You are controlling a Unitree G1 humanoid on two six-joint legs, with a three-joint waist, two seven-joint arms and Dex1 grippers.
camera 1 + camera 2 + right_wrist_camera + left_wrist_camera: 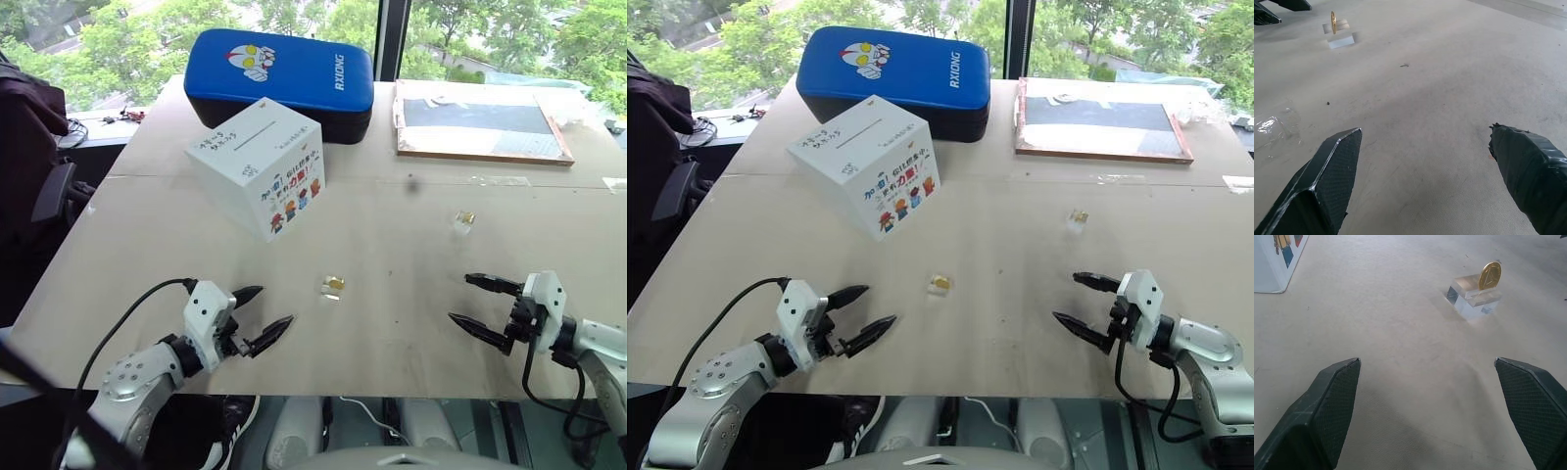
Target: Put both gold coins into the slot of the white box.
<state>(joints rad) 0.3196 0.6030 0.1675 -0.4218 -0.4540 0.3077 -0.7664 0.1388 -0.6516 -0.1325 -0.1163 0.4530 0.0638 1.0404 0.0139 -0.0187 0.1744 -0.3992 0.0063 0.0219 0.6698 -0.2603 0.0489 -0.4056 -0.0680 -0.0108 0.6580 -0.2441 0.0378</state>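
My right gripper is heading toward the farther gold coin (pixel 467 217) in its holder, with the way open (pixel 470 252). It should keep going to that coin with its fingers spread and close on the coin's rim.
The white box (pixel 260 186) stands at the table's back left, its thin dark slot (pixel 253 134) on the top face. One gold coin (pixel 336 283) stands upright in a small clear holder (pixel 1474 298) mid-table; the coin (pixel 1489 275) shows ahead of my left gripper. The other gold coin (pixel 466 217) sits in its holder farther back on the right. My left gripper (pixel 276 305) is open and empty near the front edge, to the left of the middle coin. At the front right my right gripper (pixel 458 297) is open and empty too, pointing toward the middle coin (pixel 1333 22).
A blue padded case (pixel 279 69) with a cartoon face lies behind the box. A framed board (pixel 482 125) lies at the back right. A dark chair (pixel 29 147) stands off the table's left side. Small items and cables (pixel 122 116) sit at the far left corner.
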